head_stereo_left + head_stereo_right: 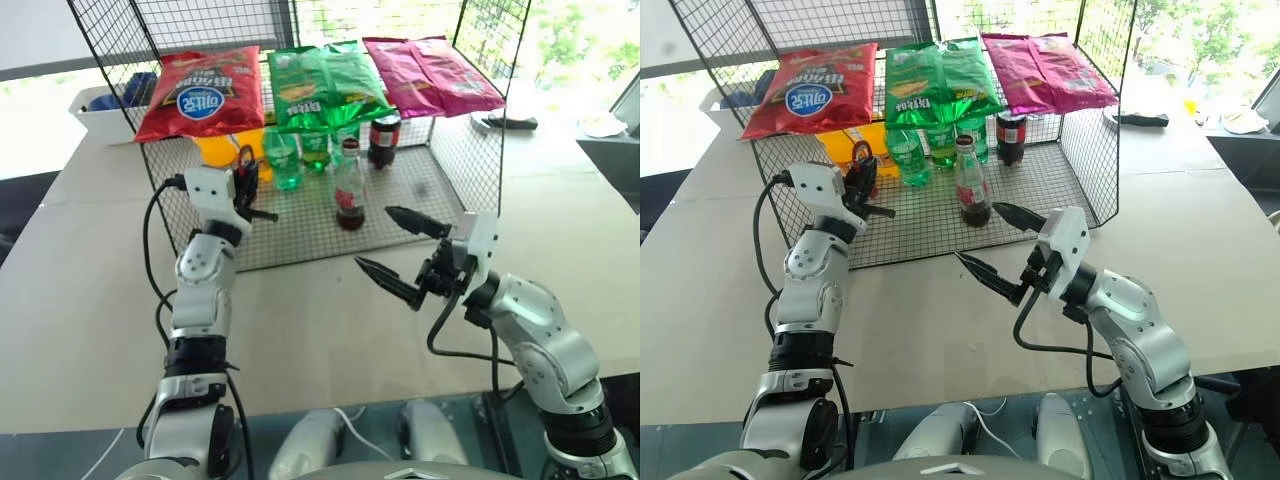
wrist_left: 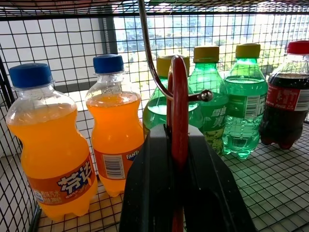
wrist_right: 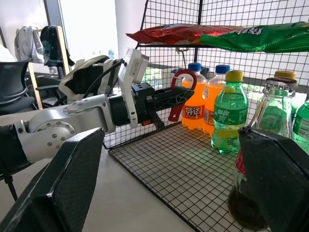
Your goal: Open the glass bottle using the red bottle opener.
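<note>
The glass bottle's metal cap (image 1: 350, 146) will come off in one piece when I pry it with the red bottle opener, because it has a flared rim (image 3: 280, 86).
The glass bottle (image 1: 350, 195) stands upright on the floor of the wire rack (image 1: 300, 235), near its front, with dark cola in its lower part and a red label. The red bottle opener (image 2: 178, 106) hangs by its ring from a metal hook (image 2: 149, 58) at the rack's left side. My left gripper (image 1: 243, 185) is shut on the opener's handle. My right gripper (image 1: 373, 236) is open in front of the rack, its fingers wide apart, just short of the glass bottle and holding nothing.
Orange soda bottles (image 2: 116, 130), green bottles (image 2: 244, 101) and a dark plastic cola bottle (image 1: 384, 140) line the rack's back. Red (image 1: 200, 92), green (image 1: 325, 85) and magenta (image 1: 435, 75) snack bags lie on top. A white bin (image 1: 100, 110) sits at the back left.
</note>
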### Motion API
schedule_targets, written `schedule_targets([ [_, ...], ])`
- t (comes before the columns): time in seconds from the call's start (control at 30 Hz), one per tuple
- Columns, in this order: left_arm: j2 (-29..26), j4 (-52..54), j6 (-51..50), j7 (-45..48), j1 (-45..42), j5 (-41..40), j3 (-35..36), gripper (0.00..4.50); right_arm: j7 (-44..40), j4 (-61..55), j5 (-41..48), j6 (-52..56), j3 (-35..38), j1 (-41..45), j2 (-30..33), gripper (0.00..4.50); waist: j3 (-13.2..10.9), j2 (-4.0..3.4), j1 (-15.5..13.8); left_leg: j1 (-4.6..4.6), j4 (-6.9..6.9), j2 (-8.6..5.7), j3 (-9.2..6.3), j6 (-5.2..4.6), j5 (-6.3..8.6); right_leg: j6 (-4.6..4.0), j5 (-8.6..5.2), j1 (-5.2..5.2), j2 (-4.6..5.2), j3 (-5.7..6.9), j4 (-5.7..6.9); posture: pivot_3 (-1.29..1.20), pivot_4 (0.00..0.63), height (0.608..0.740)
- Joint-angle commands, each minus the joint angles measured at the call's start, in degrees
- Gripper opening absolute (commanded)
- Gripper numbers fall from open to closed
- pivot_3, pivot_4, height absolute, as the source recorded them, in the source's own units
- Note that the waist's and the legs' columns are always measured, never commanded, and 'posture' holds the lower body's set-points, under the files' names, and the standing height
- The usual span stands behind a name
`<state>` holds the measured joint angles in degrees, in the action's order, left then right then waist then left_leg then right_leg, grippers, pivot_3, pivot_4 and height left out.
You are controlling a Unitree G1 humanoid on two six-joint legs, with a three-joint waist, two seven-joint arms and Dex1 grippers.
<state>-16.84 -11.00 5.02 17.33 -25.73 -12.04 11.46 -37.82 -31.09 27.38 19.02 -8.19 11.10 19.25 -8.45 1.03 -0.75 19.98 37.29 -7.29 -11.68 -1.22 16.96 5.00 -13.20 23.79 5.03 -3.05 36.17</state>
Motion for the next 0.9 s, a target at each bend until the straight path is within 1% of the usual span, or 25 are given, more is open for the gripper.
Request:
schedule_targets([
  [0.03,1.44,5.41,1.71,1.50,1.19,-5.58,2.52,0.04,-0.16,-0.91,0.04,-1.47,-0.08,0.66,-0.27,4.50,0.00,0.00,-0.02,0.00,0.00,0.00,0.00,0.00,0.00,0.00,0.00,0.00,0.00,-0.01,0.00,0.00,0.150,0.740],
  [0.3,4.78,12.76,-2.67,1.75,5.97,-14.71,4.36,0.04,-0.39,-0.87,-0.24,-1.69,-0.20,0.13,-0.03,4.50,0.00,0.00,-0.04,0.00,0.01,0.00,0.00,0.00,0.00,0.00,0.00,0.00,0.00,-0.01,0.02,0.00,0.150,0.740],
  [0.47,6.34,17.82,-7.72,2.65,8.35,-22.21,4.63,0.04,-0.48,-0.90,-0.33,-1.70,-0.20,-0.08,0.09,4.50,0.00,0.00,-0.03,0.00,0.03,0.01,0.00,0.00,0.00,0.00,0.00,0.00,-0.01,-0.01,0.03,0.00,0.150,0.740],
  [0.73,6.98,24.03,-14.18,6.27,10.89,-29.52,2.42,0.04,-0.29,-0.86,-0.46,-1.88,0.02,-0.13,0.03,4.50,0.00,0.00,-0.05,0.00,0.03,0.01,0.01,0.00,0.00,0.00,0.00,-0.01,-0.01,-0.01,0.03,0.00,0.150,0.740],
  [0.9,6.68,25.99,-18.22,7.88,11.91,-33.56,1.96,0.04,0.44,-0.64,-0.31,-1.80,0.61,0.07,-0.23,4.50,0.00,0.00,-0.02,0.00,0.03,0.01,0.02,0.00,0.00,0.00,0.00,0.00,-0.02,-0.01,0.03,0.00,0.150,0.740],
])
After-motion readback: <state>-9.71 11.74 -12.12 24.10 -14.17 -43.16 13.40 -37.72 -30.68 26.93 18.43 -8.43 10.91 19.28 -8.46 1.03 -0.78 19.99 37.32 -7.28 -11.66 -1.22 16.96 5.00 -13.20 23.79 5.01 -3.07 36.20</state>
